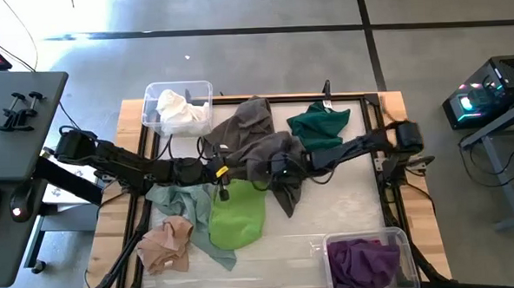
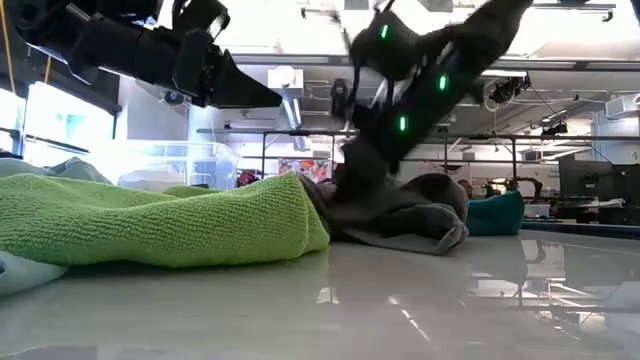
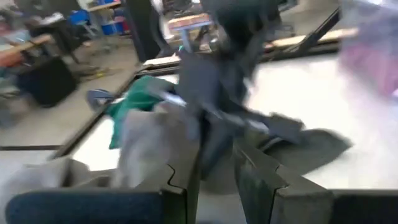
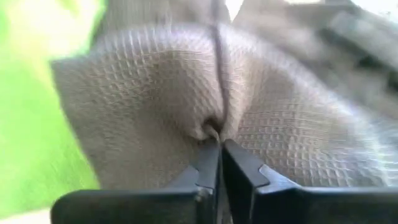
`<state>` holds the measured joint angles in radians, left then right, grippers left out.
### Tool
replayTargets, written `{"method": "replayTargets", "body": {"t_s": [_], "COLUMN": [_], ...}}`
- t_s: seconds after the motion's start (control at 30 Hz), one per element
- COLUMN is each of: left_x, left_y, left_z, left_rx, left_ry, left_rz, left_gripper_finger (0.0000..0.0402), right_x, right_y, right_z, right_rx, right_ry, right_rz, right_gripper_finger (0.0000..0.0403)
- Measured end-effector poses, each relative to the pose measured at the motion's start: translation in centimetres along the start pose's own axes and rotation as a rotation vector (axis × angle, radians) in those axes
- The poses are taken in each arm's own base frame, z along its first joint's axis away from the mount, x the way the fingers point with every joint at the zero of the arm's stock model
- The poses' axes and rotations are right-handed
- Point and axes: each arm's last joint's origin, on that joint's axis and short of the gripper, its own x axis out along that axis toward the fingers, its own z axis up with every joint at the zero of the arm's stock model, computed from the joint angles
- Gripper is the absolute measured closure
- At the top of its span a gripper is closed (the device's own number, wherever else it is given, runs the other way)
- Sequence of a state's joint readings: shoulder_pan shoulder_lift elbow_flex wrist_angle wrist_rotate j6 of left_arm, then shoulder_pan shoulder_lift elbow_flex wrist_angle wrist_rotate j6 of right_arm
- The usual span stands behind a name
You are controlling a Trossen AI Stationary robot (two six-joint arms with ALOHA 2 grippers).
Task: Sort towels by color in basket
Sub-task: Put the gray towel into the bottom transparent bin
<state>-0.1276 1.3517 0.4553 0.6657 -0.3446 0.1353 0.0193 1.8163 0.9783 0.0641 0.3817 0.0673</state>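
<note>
The nearer grey towel lies partly over the other grey towel (image 1: 255,147). It should first be lifted clear by my right gripper and laid beside the lime green towel.
Two grey towels (image 1: 257,135) lie heaped mid-table, partly over each other. My right gripper (image 1: 280,166) reaches in from the table's right and is shut on the nearer grey towel (image 2: 400,215). My left gripper (image 1: 219,172) hovers open above the table, beside the grey heap and over the lime green towel (image 1: 238,216). The dark teal towel (image 1: 319,126) lies toward the far right. Pale mint (image 1: 174,200) and peach (image 1: 166,243) towels lie near the left. A white towel (image 1: 179,111) sits in a clear bin, a purple one (image 1: 366,261) in another. My right gripper pinches a raised fold of the grey waffle-weave towel (image 4: 214,127) between its two fingers (image 4: 239,165). It comes slanting down from the table's right. The cloth puckers at the fingertips, and the rest of the towel (image 2: 430,235) lies on the table.
The clear bin with the white towel (image 1: 151,96) stands at the far left corner; the bin with the purple towel (image 1: 331,245) at the near right corner. A dark frame (image 1: 389,182) borders the white work surface. Bare tabletop (image 1: 346,201) lies right of the lime towel.
</note>
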Motion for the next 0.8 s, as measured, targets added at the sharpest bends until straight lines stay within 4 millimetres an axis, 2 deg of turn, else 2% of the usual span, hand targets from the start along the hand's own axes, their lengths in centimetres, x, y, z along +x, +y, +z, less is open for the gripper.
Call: {"method": "replayTargets", "body": {"t_s": [0.13, 0.2, 0.37, 0.5, 0.6, 0.8], "left_x": [-0.2, -0.3, -0.8, -0.6, -0.3, 0.0], "left_y": [-1.1, -1.8, -2.8, -2.9, -2.4, -1.6], "left_z": [0.1, 0.5, 1.6, 2.5, 2.7, 2.6], "left_rx": [0.025, 0.054, 0.179, 0.219, 0.212, 0.143], "left_ry": [-0.028, -0.071, -0.088, -0.11, -0.114, -0.105], "left_rz": [-0.16, -0.16, 0.003, 0.021, 0.032, 0.055], "left_gripper_finger": [0.0321, 0.0321, 0.0321, 0.0321, 0.0321, 0.0321], "right_x": [-3.4, -4.9, -7.1, -8.4, -8.6, -9.1], "right_y": [-0.9, -1.5, -2.5, -2.8, -2.6, -1.3], "right_z": [2.1, 2.3, 0.4, -0.4, -0.7, -0.5], "right_rx": [-0.013, -0.018, 0.075, 0.184, 0.188, 0.102], "right_ry": [-0.157, -0.266, -0.495, -0.688, -0.717, -0.659], "right_rz": [-0.003, 0.007, 0.043, 0.171, 0.232, 0.261], "right_gripper_finger": [0.0382, 0.0385, 0.0399, 0.0397, 0.0399, 0.04]}}
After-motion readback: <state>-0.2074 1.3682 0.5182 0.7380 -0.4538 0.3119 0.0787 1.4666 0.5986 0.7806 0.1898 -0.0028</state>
